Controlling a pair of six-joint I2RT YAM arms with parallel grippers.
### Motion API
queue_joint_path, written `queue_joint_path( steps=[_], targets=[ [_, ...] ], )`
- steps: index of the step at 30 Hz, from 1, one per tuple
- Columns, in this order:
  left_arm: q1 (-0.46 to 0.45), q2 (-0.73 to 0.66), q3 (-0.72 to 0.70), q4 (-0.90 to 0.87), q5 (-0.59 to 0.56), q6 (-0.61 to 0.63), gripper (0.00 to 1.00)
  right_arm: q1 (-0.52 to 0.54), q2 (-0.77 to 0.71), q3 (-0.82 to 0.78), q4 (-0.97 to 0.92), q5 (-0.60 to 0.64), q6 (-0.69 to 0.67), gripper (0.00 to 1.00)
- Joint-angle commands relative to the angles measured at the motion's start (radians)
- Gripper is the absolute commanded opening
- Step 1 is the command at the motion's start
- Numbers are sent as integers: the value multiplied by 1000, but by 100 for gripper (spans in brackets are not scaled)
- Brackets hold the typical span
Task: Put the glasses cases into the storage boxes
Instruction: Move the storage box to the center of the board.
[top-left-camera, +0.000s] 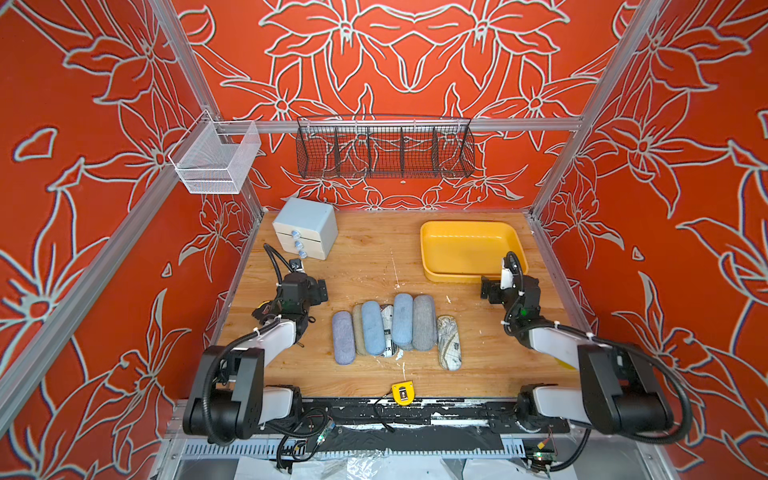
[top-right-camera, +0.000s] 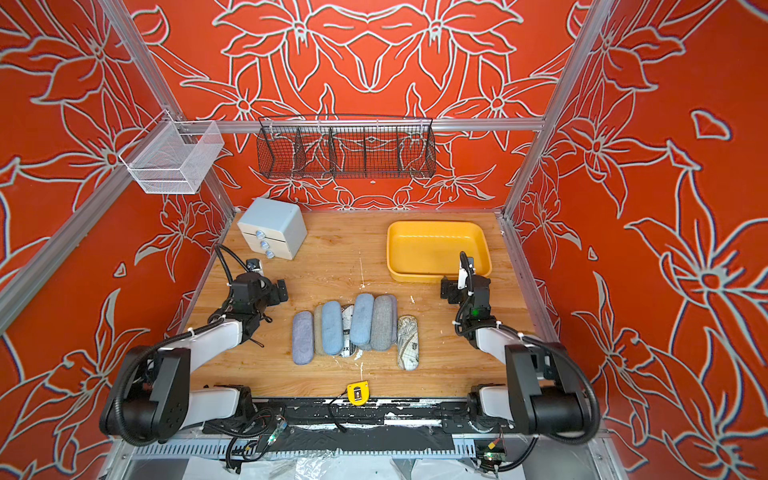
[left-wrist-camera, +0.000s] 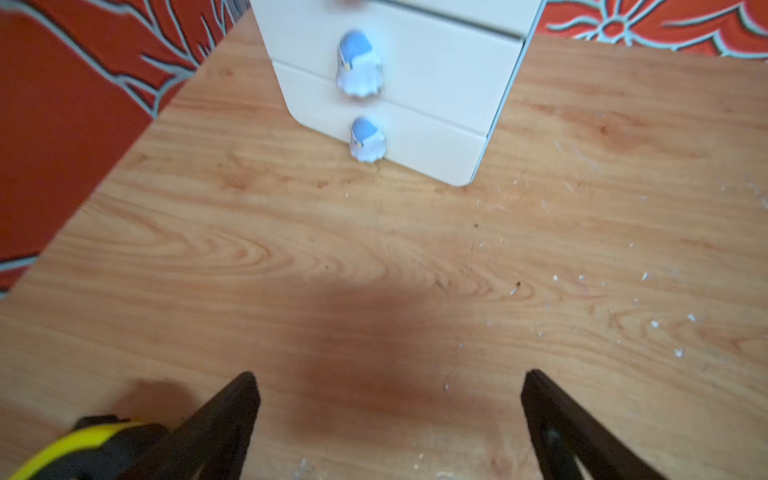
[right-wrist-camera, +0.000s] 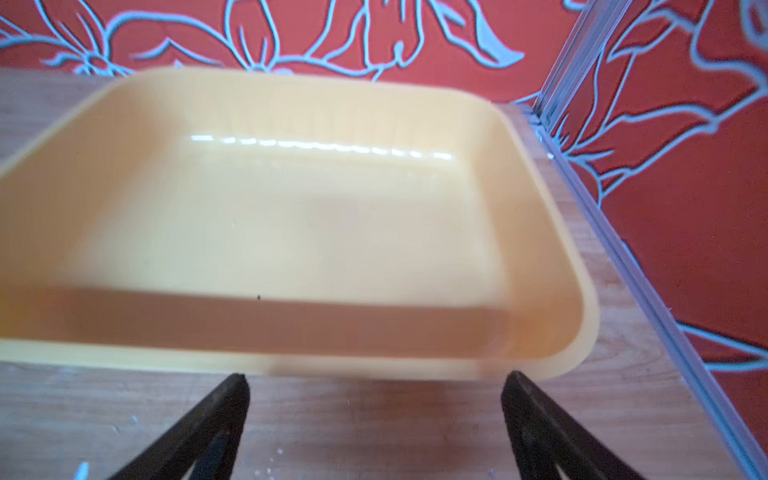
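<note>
The yellow storage box (top-left-camera: 470, 248) is far away from the robot's left gripper, so the right gripper should first slide the box toward the open wood (top-left-camera: 376, 249) next to the drawer cabinet.
Several glasses cases lie side by side in a heap at the middle of the wooden table: a lavender case (top-left-camera: 343, 337), a light blue case (top-left-camera: 372, 328), a newsprint case (top-left-camera: 387, 332), a grey case (top-left-camera: 423, 322) and a map-printed case (top-left-camera: 449, 343). At the back right sits the yellow storage box (top-left-camera: 432, 266), a shallow tray with nothing in it (right-wrist-camera: 540, 232). My left gripper (left-wrist-camera: 390, 382) is open over bare wood, left of the heap. My right gripper (right-wrist-camera: 376, 380) hangs open just short of the tray's near rim. Neither holds anything.
A pale drawer cabinet (top-left-camera: 305, 228) with blue knobs (left-wrist-camera: 359, 62) stands at the back left. A yellow tape measure (top-left-camera: 402, 394) lies at the front edge. A black wire basket (top-left-camera: 384, 147) and a white mesh basket (top-left-camera: 216, 160) hang on the frame. A yellow-and-black object (left-wrist-camera: 75, 449) sits beside my left gripper.
</note>
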Motion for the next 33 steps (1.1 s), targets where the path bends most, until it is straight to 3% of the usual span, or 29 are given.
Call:
queue_joint_path(
  steps=[1, 8, 14, 23, 33],
  targets=[
    [-32, -76, 38, -91, -95, -1, 96, 1, -76, 53, -149, 5, 30, 97],
    [-40, -197, 91, -163, -66, -208, 94, 21, -100, 234, -410, -69, 198, 97],
    [-68, -166, 210, -346, -33, -302, 95, 219, 81, 508, -650, -57, 206, 97],
    [-95, -196, 203, -389, 3, -331, 95, 392, 487, 934, -872, -48, 275, 97],
    [-98, -208, 199, -389, -1, -333, 95, 445, 686, 1129, -978, -26, 307, 93]
  ],
)
